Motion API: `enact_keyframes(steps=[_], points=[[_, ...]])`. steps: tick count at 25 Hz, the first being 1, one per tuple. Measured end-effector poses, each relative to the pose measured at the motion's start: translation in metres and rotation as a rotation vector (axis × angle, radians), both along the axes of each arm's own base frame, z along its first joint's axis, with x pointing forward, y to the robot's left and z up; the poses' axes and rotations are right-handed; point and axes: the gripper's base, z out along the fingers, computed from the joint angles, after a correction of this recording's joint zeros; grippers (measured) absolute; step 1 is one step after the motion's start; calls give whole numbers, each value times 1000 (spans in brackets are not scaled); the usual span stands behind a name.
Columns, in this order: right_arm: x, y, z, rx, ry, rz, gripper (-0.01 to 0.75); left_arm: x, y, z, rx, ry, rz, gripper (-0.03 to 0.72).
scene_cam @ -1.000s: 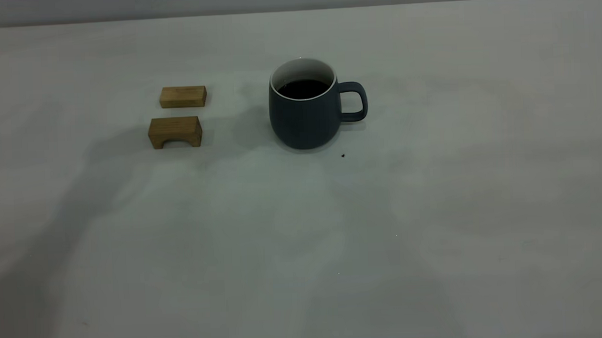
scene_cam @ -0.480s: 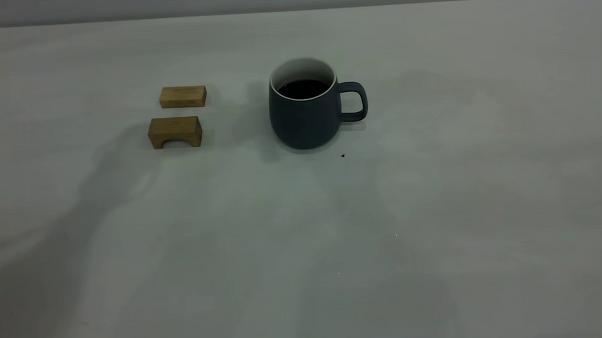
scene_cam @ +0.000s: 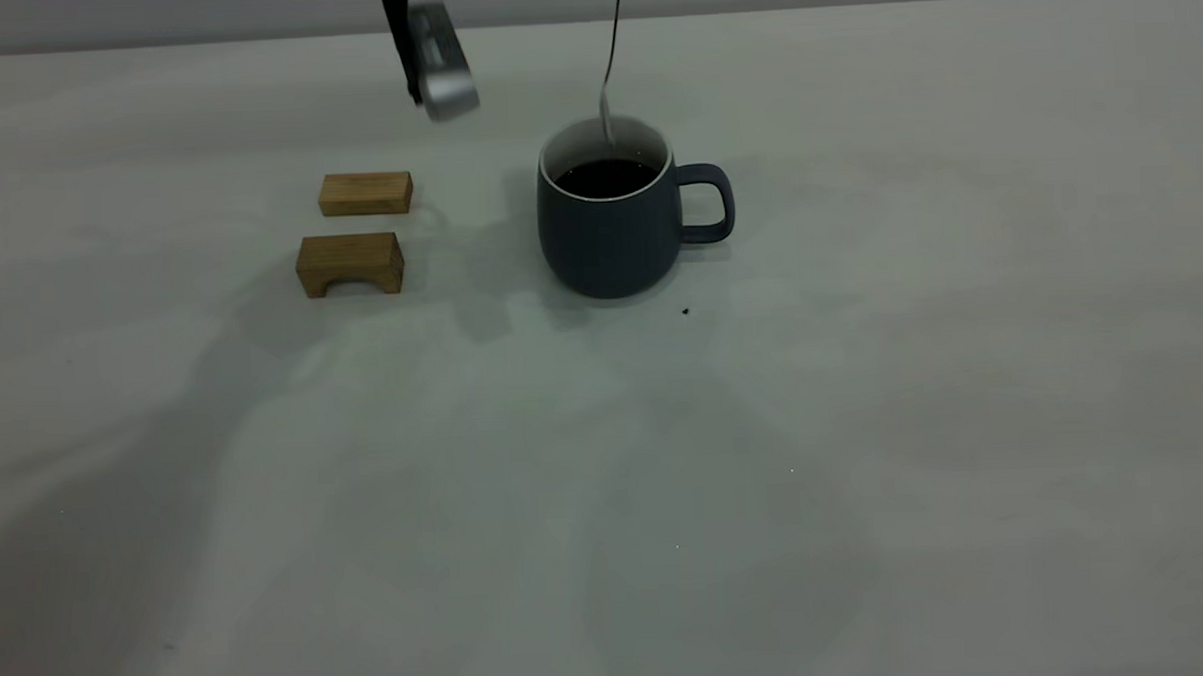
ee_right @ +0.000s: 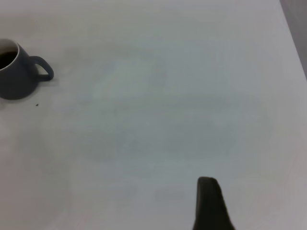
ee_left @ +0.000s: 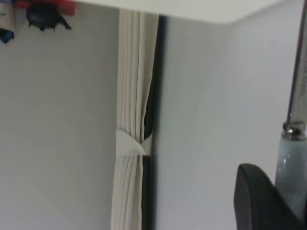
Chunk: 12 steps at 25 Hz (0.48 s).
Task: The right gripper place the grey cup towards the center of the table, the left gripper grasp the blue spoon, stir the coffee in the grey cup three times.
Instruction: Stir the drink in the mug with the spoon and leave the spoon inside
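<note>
My left gripper should lower the blue spoon's bowl into the dark coffee before stirring, because the spoon's bowl is hanging above the coffee by the grey cup's far side.
The grey cup stands upright near the table's middle, its handle pointing right and dark coffee inside. The blue spoon hangs almost upright from the top edge, its metal bowl dipping into the cup's mouth by the far inner wall. My left gripper is shut on the spoon's pale blue handle; its silver-grey part shows above the table, left of the cup. My right gripper hovers far to the cup's right; that view shows the cup at a distance.
Two tan wooden blocks lie left of the cup: a flat one and an arched one. A small dark speck sits just in front of the cup. The table stretches bare to the front and right.
The left gripper and the spoon, out of the exterior view before, have come down from the top edge; the spoon's bowl now sits in the cup's mouth. Cup and blocks have not moved.
</note>
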Motion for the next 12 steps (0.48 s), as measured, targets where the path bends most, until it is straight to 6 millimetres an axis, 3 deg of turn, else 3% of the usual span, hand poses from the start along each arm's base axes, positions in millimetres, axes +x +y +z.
enact_keyframes(steps=[12], points=[[0,0,0,0,0,0,527,-5,2,-64,40,131,10,135]])
